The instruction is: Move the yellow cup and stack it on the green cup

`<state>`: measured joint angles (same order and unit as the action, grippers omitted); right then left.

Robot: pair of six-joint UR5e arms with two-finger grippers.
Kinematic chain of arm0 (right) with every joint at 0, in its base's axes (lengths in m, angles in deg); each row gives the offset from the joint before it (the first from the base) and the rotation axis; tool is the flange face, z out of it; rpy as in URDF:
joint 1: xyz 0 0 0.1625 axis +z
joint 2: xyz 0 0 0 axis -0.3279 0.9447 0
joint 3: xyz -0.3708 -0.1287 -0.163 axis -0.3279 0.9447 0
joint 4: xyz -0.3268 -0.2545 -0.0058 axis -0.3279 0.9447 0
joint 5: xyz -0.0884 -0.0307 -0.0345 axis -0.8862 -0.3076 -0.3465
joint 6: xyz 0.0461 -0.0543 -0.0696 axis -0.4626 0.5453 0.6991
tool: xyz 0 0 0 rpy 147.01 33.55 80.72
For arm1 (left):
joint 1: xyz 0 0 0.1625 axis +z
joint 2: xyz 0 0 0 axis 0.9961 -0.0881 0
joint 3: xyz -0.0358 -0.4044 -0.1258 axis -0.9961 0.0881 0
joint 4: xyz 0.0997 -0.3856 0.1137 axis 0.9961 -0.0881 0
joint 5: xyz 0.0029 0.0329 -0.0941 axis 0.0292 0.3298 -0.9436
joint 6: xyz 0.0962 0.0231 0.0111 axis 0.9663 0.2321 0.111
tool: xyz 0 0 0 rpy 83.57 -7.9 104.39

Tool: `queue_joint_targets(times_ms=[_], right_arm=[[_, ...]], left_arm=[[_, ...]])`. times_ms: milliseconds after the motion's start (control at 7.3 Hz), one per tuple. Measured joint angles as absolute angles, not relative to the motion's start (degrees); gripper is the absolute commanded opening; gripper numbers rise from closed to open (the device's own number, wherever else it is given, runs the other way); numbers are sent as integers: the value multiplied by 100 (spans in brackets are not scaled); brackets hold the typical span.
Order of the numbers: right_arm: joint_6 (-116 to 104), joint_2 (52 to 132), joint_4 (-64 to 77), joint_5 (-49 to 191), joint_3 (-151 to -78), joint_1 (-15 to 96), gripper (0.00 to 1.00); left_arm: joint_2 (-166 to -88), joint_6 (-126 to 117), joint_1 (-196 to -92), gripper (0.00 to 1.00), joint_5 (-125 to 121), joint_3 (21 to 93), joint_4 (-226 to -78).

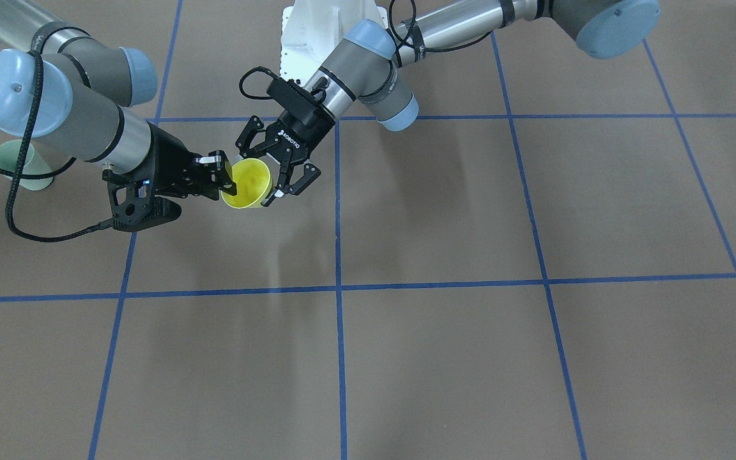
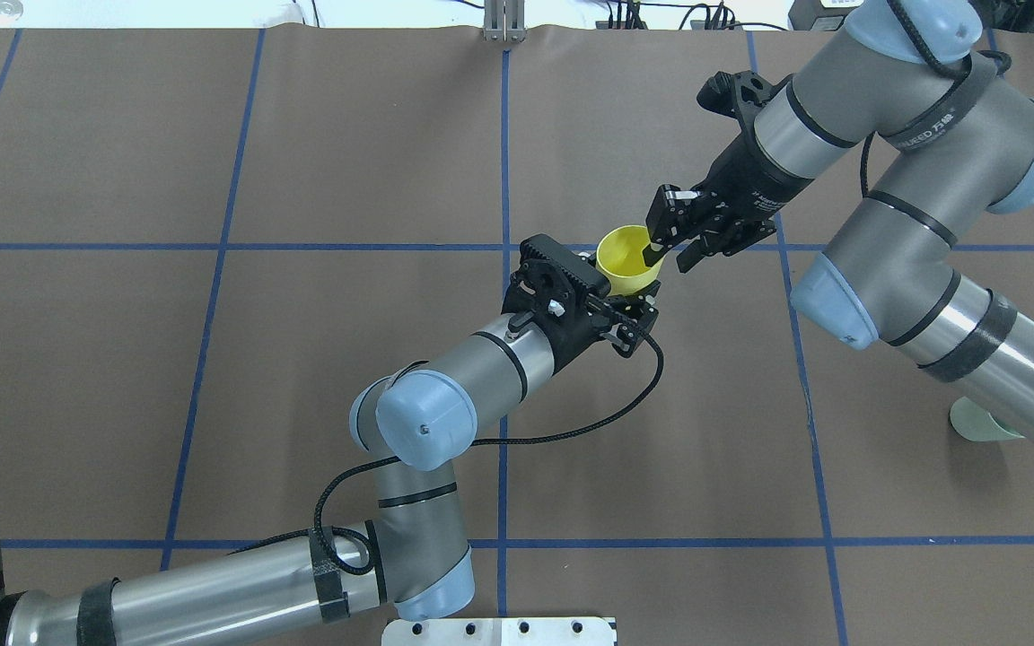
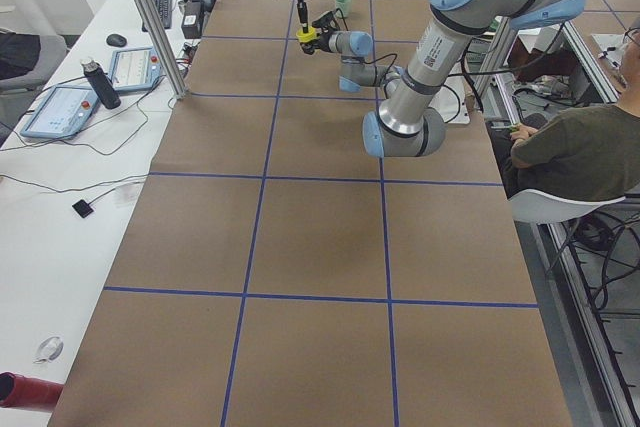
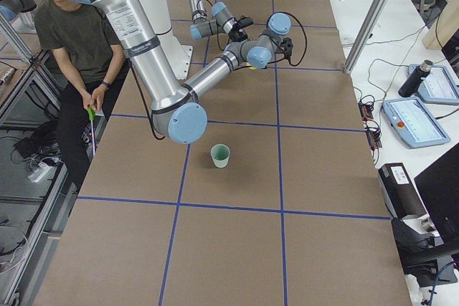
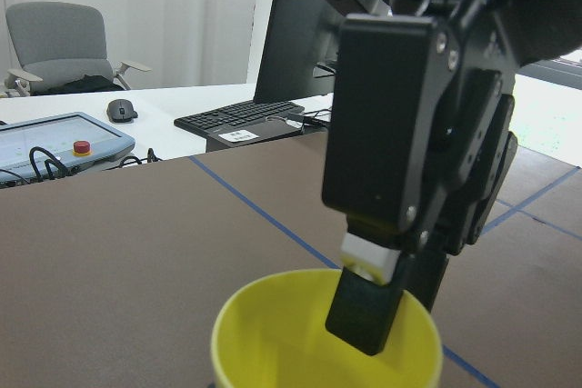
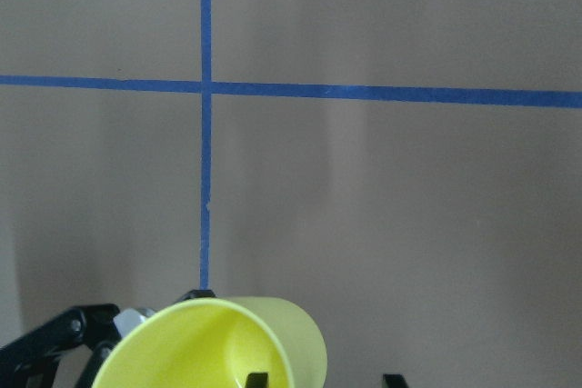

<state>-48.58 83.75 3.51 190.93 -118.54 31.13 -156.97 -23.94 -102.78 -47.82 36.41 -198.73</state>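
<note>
I expect the yellow cup (image 1: 248,184) to sink almost to its rim inside the green cup when I lower it, because the green cup gets narrower below its wide opening (image 1: 6,156).
The yellow cup (image 1: 246,185) (image 2: 625,256) hangs upright above the table near its middle. My left gripper (image 1: 258,176) (image 2: 620,296) is shut on its lower body, one finger on each side. My right gripper (image 1: 224,176) (image 2: 668,260) stands open astride the cup's rim, with one finger inside the cup and the other outside. A gap shows between those fingers in the right wrist view, where the yellow cup (image 6: 209,352) fills the bottom. In the left wrist view the right gripper (image 5: 391,306) dips into the yellow cup (image 5: 309,343). The green cup (image 2: 984,422) (image 1: 23,167) (image 4: 220,155) stands alone on the robot's right side, partly hidden by the right arm.
Blue tape lines cross the brown table (image 2: 212,359). The white robot base (image 1: 317,25) sits at the table's edge. A black cable (image 1: 23,230) loops below the right arm. A seated operator (image 3: 570,147) and desks with a tablet (image 4: 416,120) line the table's sides.
</note>
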Motion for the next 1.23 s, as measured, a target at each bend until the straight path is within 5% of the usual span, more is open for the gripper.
queue_joint_targets(times_ms=[274,548,1232], right_arm=[[-4879,8373,349,19128,-11877,3113,25],[-4882,8373,345,19143,-11882,3113,0],[-4891,8373,346,19169,-11896,3207,0]], left_arm=[[-15696,-2394,-10271,63,-4783,3638,-19892],[-15697,-2399,-10271,99,-4780,3634,-19894],[-15717,-2445,-10207,100,-4697,3778,-20017]])
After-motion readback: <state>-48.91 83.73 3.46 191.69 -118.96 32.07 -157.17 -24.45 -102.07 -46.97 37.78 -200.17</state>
